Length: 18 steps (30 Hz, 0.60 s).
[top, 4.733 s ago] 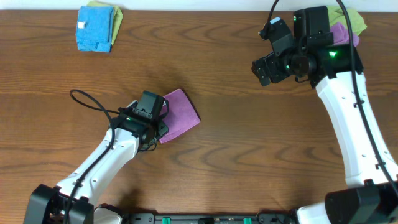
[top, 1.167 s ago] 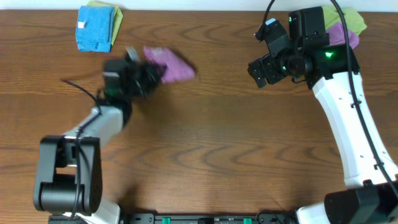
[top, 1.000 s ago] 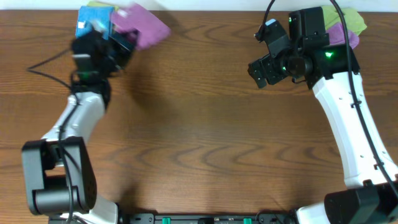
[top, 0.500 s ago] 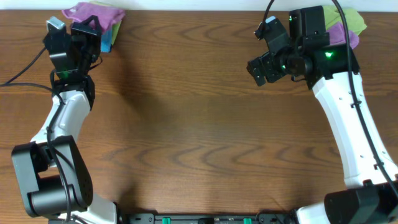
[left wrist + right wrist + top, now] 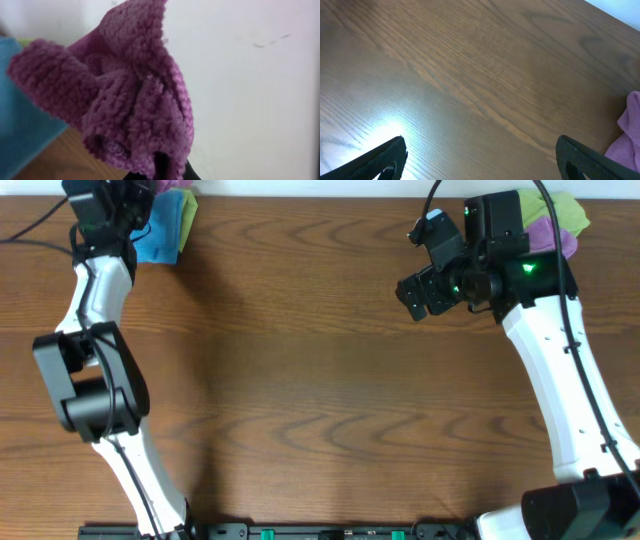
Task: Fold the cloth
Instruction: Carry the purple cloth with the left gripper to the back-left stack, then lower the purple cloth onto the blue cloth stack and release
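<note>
The folded purple cloth (image 5: 176,184) is hanging over the far end of the blue cloth (image 5: 159,234), so the robot's left gripper should now go down until the purple cloth rests there, and then let go.
The folded purple cloth (image 5: 130,100) fills the left wrist view, bunched and pinched at its lower edge by my left gripper (image 5: 160,171). In the overhead view the left gripper (image 5: 130,198) is at the table's far left corner, and only a bit of the purple cloth (image 5: 165,185) shows, over a stack topped by a folded blue cloth (image 5: 165,235). The blue cloth (image 5: 20,120) lies just in front of and below the held cloth. My right gripper (image 5: 428,282) is open and empty above bare wood at the far right; its fingers (image 5: 485,160) are spread wide.
A pile of unfolded purple and green cloths (image 5: 555,225) lies at the far right corner behind the right arm; the edge of a purple cloth (image 5: 630,130) shows in the right wrist view. A white wall (image 5: 250,75) is just beyond the table's far edge.
My left arm has carried the purple cloth from the table's middle left up to the far left corner, over the blue cloth stack. The right arm has barely moved.
</note>
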Motion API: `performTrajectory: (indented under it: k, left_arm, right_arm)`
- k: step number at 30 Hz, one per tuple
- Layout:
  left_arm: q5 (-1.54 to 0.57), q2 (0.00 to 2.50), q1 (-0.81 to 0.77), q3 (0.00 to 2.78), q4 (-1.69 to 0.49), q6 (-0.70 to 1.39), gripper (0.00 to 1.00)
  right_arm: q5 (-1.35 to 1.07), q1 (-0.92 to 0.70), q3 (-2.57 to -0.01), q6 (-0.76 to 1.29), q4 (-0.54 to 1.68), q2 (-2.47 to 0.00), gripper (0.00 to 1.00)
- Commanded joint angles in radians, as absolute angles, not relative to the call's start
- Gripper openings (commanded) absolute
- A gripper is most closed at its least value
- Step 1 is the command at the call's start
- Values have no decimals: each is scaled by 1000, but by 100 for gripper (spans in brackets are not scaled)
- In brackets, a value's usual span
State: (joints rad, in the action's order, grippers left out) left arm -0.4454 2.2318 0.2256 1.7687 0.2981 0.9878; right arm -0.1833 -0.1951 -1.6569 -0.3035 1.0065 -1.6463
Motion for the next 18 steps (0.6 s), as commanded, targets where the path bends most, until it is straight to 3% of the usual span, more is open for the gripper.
performTrajectory:
  k: [1,18]
  left_arm:
    - [-443,2307,232,1887,286,927,6]
    - [-367,2409,250,1954,102,908,6]
  right_arm:
    - [-191,-204,-1653,-308,1010,-1637,95]
    - [-191,-204,-1653,-308,1030,-1637,95]
